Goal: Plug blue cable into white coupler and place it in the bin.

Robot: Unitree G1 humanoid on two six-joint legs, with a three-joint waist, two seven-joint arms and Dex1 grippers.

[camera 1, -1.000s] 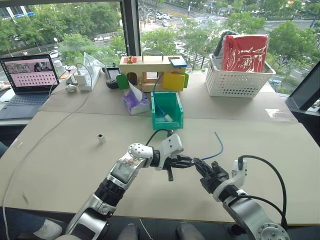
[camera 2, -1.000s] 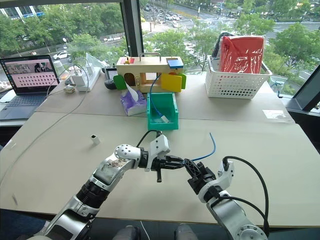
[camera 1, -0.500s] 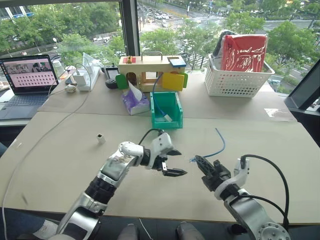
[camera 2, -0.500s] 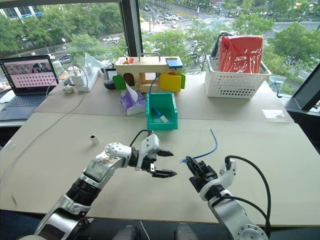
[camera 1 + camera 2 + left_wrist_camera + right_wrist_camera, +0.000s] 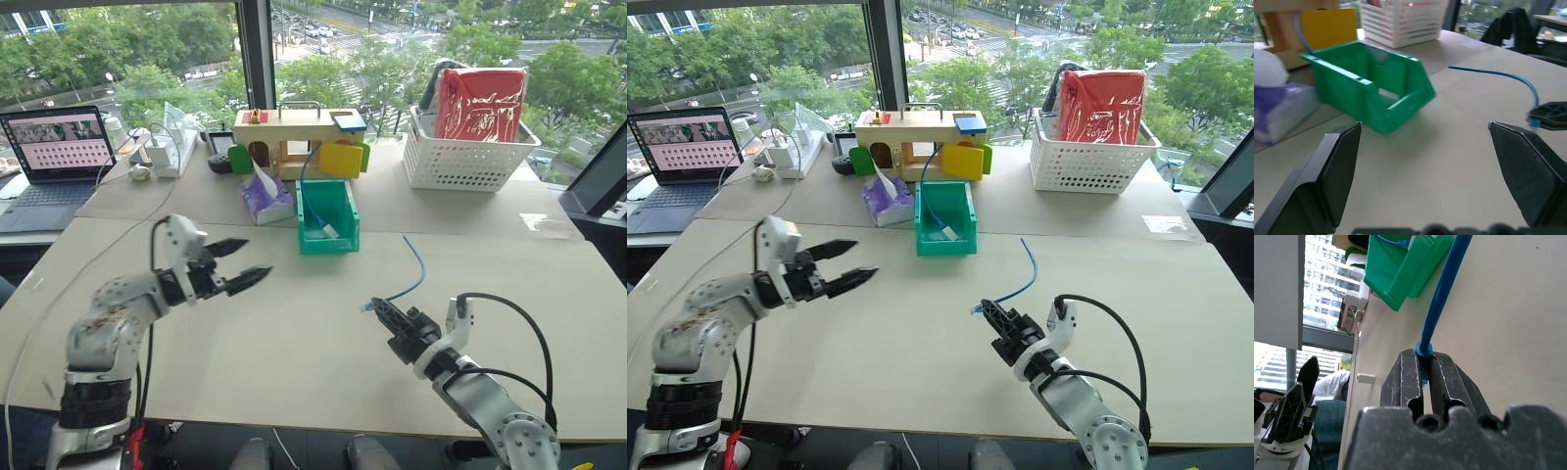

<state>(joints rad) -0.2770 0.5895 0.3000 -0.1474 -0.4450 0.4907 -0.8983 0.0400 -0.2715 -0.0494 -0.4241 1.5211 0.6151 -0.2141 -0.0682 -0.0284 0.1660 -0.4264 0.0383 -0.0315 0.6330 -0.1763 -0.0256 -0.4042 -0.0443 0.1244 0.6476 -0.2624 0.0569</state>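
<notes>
The blue cable keeps a smooth arc (image 5: 422, 269) from my right gripper, so I expect its loose end (image 5: 405, 237) to stand up in a curve when I raise it.
The blue cable (image 5: 411, 276) curves over the tan table, and its near end is pinched in my right gripper (image 5: 376, 306), which is shut on it near the middle of the table. In the right wrist view the cable (image 5: 1442, 293) runs up from between the closed fingers (image 5: 1405, 377). My left gripper (image 5: 260, 257) hovers open and empty over the table's left half, well apart from the cable. A tiny white block, the white coupler (image 5: 1366, 378), sits on the table far to the left. The green bin (image 5: 328, 217) stands behind the middle of the table, seen also in the left wrist view (image 5: 1376, 93).
Another blue cable (image 5: 312, 201) hangs into the bin. A purple tissue pack (image 5: 266, 199) stands left of it and a wooden toy house (image 5: 294, 137) behind it. A white lattice basket (image 5: 460, 157) is at the back right, a laptop (image 5: 54, 157) at the back left.
My left gripper let go at the right gripper's tip, opened wide and swung far left and up. The right gripper keeps the cable end and has hardly moved.
</notes>
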